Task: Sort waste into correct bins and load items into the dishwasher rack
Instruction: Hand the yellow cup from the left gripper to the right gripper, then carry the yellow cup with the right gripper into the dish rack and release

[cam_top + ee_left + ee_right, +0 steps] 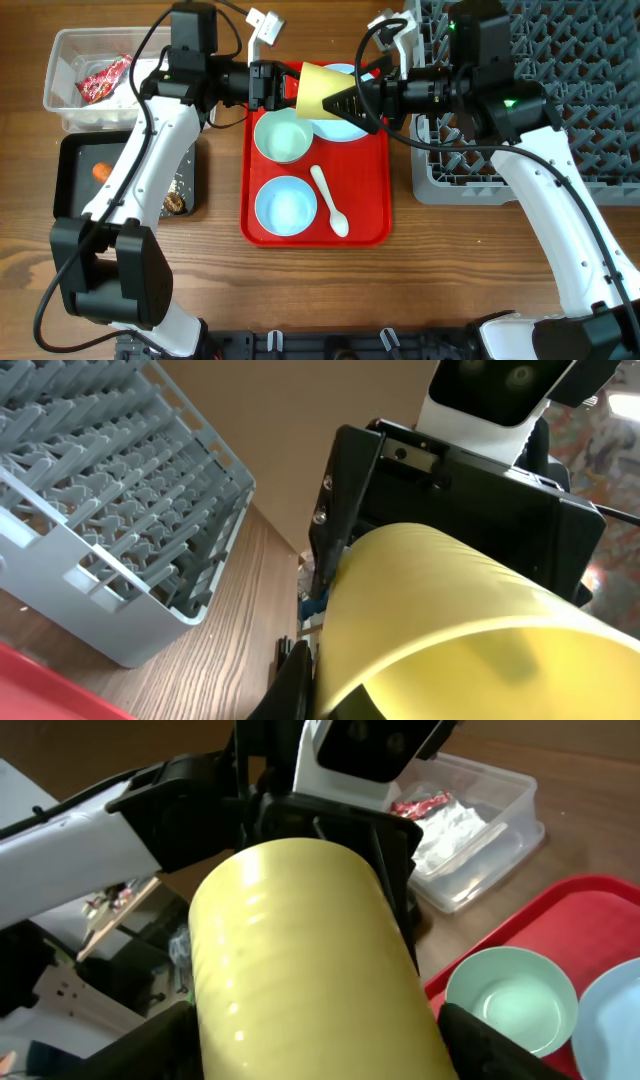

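My left gripper should open and let go of the rim of the yellow cup [316, 92] before my right gripper takes it to the grey rack [450, 168], because both my grippers are holding the cup.
The small yellow cup [320, 88] hangs sideways above the red tray, held between both arms. My left gripper [275, 85] is shut on its rim; the left wrist view shows the cup [450, 610] filling the lower right of the frame, with one of the gripper's [330, 695] fingers against its wall. My right gripper [355, 100] is closed on the cup's body [300, 970], a finger pressed on each side [320, 1050]. The pale-green bowl [282, 136], light-blue bowl [286, 207], light-blue plate [335, 130] and white spoon [330, 200] lie on the tray. The grey rack [560, 90] stands at right.
The red tray [370, 180] sits mid-table. The clear tub [70, 70] at far left holds the red wrapper [105, 78] and white napkin. The black tray [75, 200] below it holds the orange piece [101, 172] and brown lump [175, 203].
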